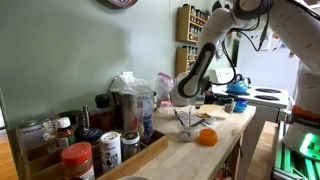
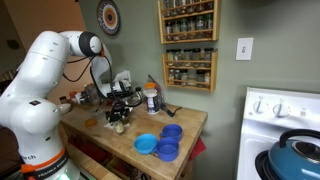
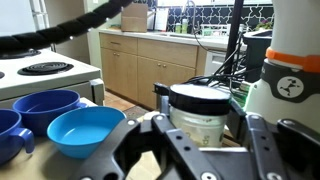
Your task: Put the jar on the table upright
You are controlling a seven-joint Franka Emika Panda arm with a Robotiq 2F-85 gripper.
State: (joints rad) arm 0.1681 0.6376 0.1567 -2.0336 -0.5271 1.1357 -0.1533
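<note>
My gripper is holding the jar upright over clear wooden table (image 2: 123, 136), black lid on top (image 3: 200, 97), and I should keep it level until its base sits flat, then release.
The jar (image 3: 200, 118) is clear with a black lid and stands upright in the wrist view, right between my fingers. My gripper (image 3: 203, 140) hugs both sides of it and looks shut on it. The jar's base is hidden behind the fingers. In both exterior views the gripper (image 1: 186, 103) (image 2: 118, 110) is low over the light tan wooden table (image 1: 228, 125) (image 2: 105, 142), with the jar (image 1: 187, 121) (image 2: 118, 123) small and partly hidden under it.
Blue bowls (image 3: 85, 132) (image 2: 150, 145) (image 1: 237, 103) sit beside the jar towards the white stove (image 2: 282, 120) (image 1: 268, 97). A small orange plastic item (image 1: 207, 137) lies close by. Spice jars and containers (image 1: 80, 155) crowd one end of the table. A spice rack (image 2: 188, 45) hangs on the wall.
</note>
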